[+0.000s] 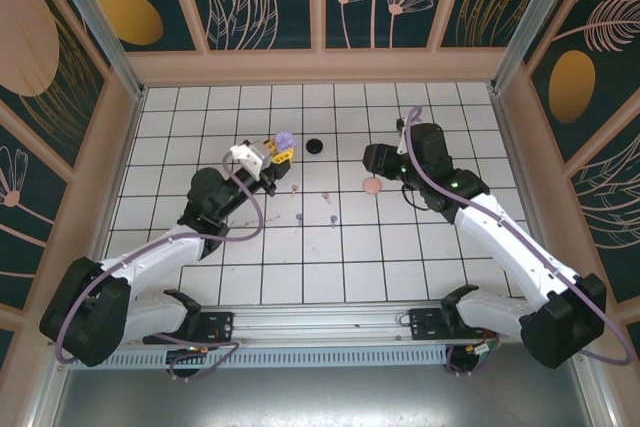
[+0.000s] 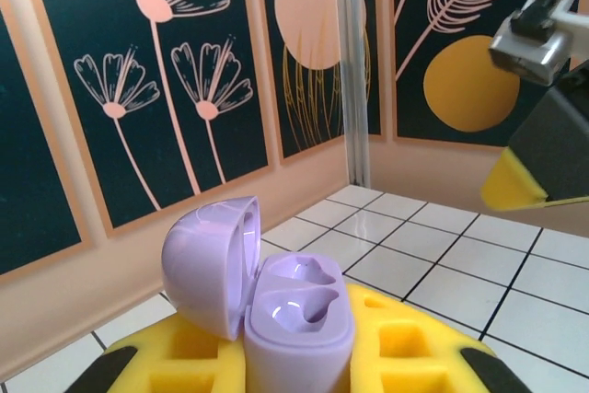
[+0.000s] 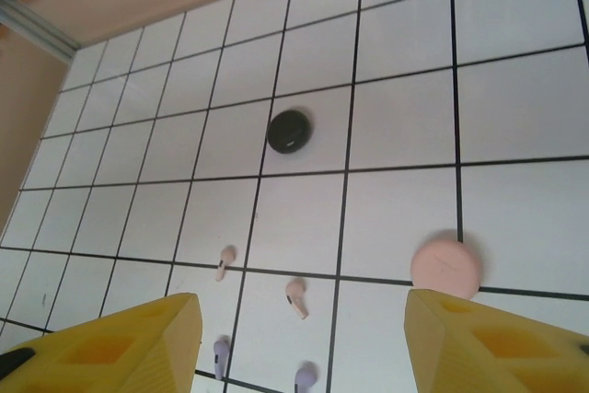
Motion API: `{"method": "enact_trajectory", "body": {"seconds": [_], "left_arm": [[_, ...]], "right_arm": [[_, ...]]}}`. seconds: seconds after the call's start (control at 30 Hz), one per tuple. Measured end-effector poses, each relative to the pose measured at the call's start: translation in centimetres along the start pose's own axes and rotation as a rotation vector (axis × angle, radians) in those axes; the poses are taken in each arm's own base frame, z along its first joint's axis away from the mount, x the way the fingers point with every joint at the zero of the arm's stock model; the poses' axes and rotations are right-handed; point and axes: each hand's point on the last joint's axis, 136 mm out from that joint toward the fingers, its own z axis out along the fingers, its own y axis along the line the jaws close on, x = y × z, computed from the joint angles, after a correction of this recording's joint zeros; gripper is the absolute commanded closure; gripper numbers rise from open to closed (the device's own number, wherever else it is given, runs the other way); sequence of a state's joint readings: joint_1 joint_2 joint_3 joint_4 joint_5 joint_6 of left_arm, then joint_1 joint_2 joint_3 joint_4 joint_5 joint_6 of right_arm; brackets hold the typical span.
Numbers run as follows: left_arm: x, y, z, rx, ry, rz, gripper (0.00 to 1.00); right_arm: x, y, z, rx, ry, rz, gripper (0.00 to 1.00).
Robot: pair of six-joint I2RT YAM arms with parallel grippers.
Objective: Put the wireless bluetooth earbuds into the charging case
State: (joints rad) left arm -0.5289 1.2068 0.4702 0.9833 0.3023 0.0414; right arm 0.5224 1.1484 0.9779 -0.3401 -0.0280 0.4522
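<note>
The open charging case (image 1: 284,139) is held up in my left gripper and the earbuds still lie on the table, so next my right gripper should reach over and pick up the purple earbud (image 1: 298,217) nearer to my left gripper.
My left gripper (image 1: 275,154) is shut on an open purple charging case (image 1: 284,139) and holds it upright above the tiles. In the left wrist view the case (image 2: 304,296) has its lid (image 2: 210,264) swung back and both wells empty, between my yellow fingers (image 2: 414,338). Two pink earbuds (image 3: 224,262) (image 3: 296,296) and two purple earbuds (image 3: 221,354) (image 3: 305,377) lie loose on the tiles. My right gripper (image 3: 304,356) hovers open over them with nothing between its fingers; in the top view it (image 1: 368,160) is to the right of the buds (image 1: 322,199).
A black round disc (image 1: 314,145) lies at the back middle and a pink round disc (image 1: 372,186) just below my right gripper. Walls enclose the tiled floor (image 1: 450,267) on three sides. The right arm's finger (image 2: 513,186) shows at the right of the left wrist view.
</note>
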Motion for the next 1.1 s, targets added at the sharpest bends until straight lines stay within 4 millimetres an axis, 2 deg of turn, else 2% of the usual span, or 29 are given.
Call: {"method": "enact_trajectory", "body": {"seconds": [0.23, 0.43, 0.6, 0.7, 0.97, 1.1], "left_arm": [[2.5, -1.1, -3.2, -0.001, -0.074, -0.02, 1.0], [0.2, -2.6, -3.8, 0.053, -0.16, 0.053, 1.0], [-0.8, -3.5, -4.0, 0.066, -0.185, 0.14, 1.0], [-1.2, -2.9, -4.1, 0.024, -0.194, 0.161, 1.0], [-3.0, -0.6, -4.4, -0.11, -0.284, 0.129, 1.0], [-2.1, 0.3, -4.5, -0.158, -0.277, 0.073, 1.0]], "right_arm": [[2.9, -0.7, 1.7, 0.004, 0.098, 0.031, 0.4], [4.7, 0.2, 1.8, -0.013, 0.148, 0.032, 0.4], [5.6, 0.4, 2.0, -0.01, 0.173, 0.046, 0.4], [6.8, 0.1, 3.1, 0.016, 0.214, 0.058, 0.41], [13.3, -1.1, 7.5, 0.151, 0.414, 0.054, 0.45], [15.0, 0.2, 9.0, 0.17, 0.471, 0.018, 0.48]]}}
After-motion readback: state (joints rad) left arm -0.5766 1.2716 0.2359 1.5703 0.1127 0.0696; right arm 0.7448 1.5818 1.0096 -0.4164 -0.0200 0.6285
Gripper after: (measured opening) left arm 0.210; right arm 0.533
